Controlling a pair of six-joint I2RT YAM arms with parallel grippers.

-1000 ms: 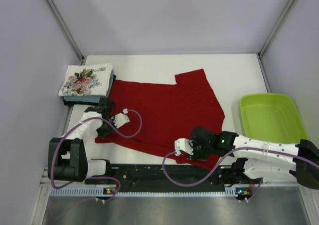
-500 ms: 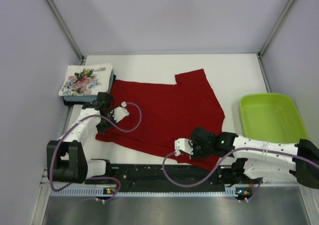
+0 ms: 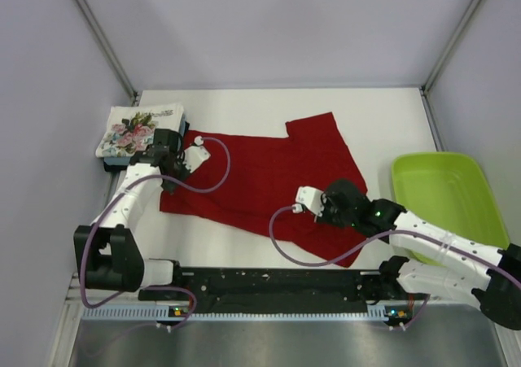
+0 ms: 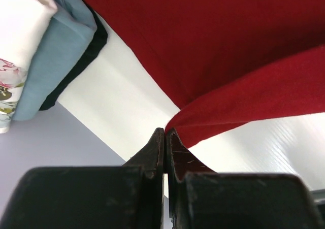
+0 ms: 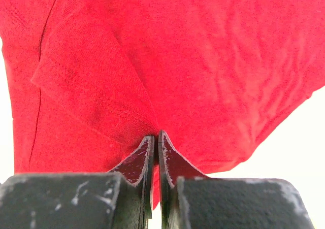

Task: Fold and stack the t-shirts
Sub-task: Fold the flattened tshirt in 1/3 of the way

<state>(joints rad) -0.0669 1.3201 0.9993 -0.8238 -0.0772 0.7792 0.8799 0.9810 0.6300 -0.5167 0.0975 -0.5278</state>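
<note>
The deep red t-shirt has its near side doubled over in a slanting fold (image 4: 254, 87) at my left gripper, so I need to lay the folded part down on the shirt before I open up.
The deep red t-shirt (image 3: 269, 176) lies spread across the middle of the white table. My left gripper (image 3: 172, 170) is shut on its left near corner, lifted off the table; in the left wrist view the red cloth (image 4: 244, 94) runs from my closed fingertips (image 4: 165, 132). My right gripper (image 3: 321, 208) is shut on the shirt's near hem, and the right wrist view shows red cloth (image 5: 167, 61) pinched at the fingertips (image 5: 156, 135). A folded stack sits at the back left: the white floral shirt (image 3: 140, 131) on top, a light blue shirt (image 4: 56, 51) and a dark one (image 4: 84, 61) under it.
A lime-green plastic tray (image 3: 444, 196) stands at the right edge of the table. Grey walls enclose the table on three sides. The arm bases and a black rail run along the near edge.
Both grippers have moved away from the near edge toward the back, carrying the red shirt's near hem with them. The hem now is held in the air by both grippers.
</note>
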